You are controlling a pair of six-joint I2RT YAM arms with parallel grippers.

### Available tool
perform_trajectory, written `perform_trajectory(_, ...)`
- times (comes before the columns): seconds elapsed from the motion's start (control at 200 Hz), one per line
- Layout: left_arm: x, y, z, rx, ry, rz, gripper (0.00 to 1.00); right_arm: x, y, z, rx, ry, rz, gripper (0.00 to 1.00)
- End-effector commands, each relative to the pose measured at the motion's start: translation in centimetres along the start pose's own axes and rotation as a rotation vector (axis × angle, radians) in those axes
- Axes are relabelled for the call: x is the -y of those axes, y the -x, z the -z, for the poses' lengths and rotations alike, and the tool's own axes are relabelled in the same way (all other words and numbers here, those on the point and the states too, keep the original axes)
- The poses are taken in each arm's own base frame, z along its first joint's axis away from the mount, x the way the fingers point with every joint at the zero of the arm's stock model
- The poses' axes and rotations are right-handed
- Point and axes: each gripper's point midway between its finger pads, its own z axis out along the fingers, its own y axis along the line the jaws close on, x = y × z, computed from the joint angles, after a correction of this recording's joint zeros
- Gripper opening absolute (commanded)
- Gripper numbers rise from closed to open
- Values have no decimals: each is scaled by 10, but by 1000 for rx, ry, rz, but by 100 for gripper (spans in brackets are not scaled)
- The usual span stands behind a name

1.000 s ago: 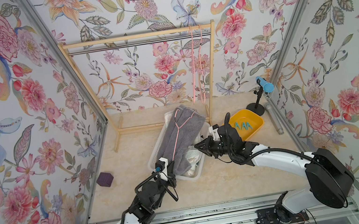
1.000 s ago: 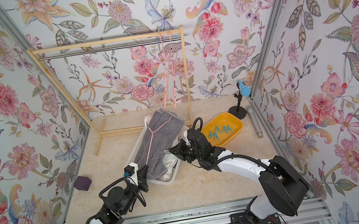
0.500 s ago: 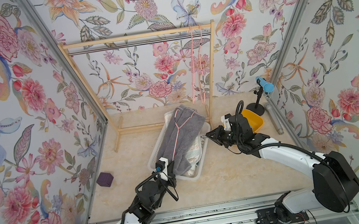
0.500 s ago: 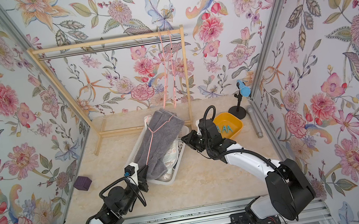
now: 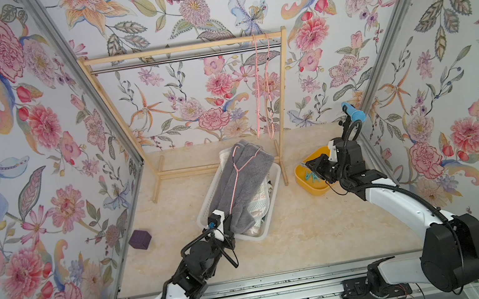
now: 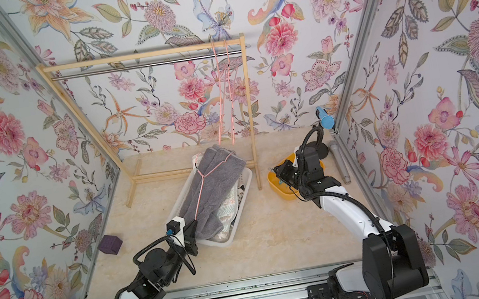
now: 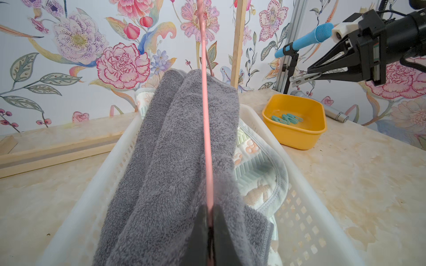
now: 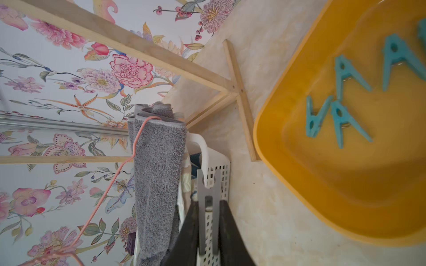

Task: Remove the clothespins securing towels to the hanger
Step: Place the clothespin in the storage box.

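Note:
My right gripper has the grey clothespin (image 7: 305,79) clear of the grey towel, with the yellow tub open below, so it should keep going over the tub's bottom (image 5: 317,184) and let go there.
My left gripper (image 5: 227,221) is shut on the pink wire hanger (image 7: 206,115), which carries a grey towel (image 5: 243,182) draped over the white basket (image 5: 208,205). A striped towel (image 7: 255,165) lies in the basket under it. My right gripper (image 8: 208,202) is shut on a pale grey clothespin (image 8: 208,184), and in both top views this gripper (image 6: 278,173) hovers at the far-left rim of the yellow tub (image 5: 320,187). Several teal clothespins (image 8: 341,119) lie in that tub. No clothespin shows on the grey towel.
A wooden rack (image 5: 181,47) stands at the back with two bare pink hangers (image 5: 267,86) on its rail. A blue microphone on a stand (image 5: 354,113) is behind the tub. A purple block (image 5: 140,239) sits by the left wall.
My right gripper has carried the grey clothespin from the basket's right side over to the yellow tub. The left arm and the hanger have stayed put.

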Motion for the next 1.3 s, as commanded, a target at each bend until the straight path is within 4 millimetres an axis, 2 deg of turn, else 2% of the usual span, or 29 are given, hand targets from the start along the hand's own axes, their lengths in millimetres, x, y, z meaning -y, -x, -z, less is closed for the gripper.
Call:
perform_trajectory(0.0, -1, 14, -2, 31, 19, -2, 0, 16, 27, 5, 79, -96, 124, 7)
perform_trajectory(0.1, 0, 16, -3, 35, 17, -2, 0, 38, 40, -1, 90, -150, 138, 6)
perform_trajectory(0.275, -1, 17, -3, 37, 20, -3, 0, 63, 62, -6, 147, -275, 235, 6)
perform_trajectory(0.555, -1, 17, -2, 38, 22, -1, 0, 89, 82, -20, 185, -403, 354, 7)
perform_trajectory(0.851, -3, 18, -1, 41, 27, 4, 0, 106, 88, -46, 157, -454, 394, 7)
perform_trajectory(1.296, -6, 18, 4, 47, 40, 11, 0, 133, 85, -95, 17, -529, 383, 7)
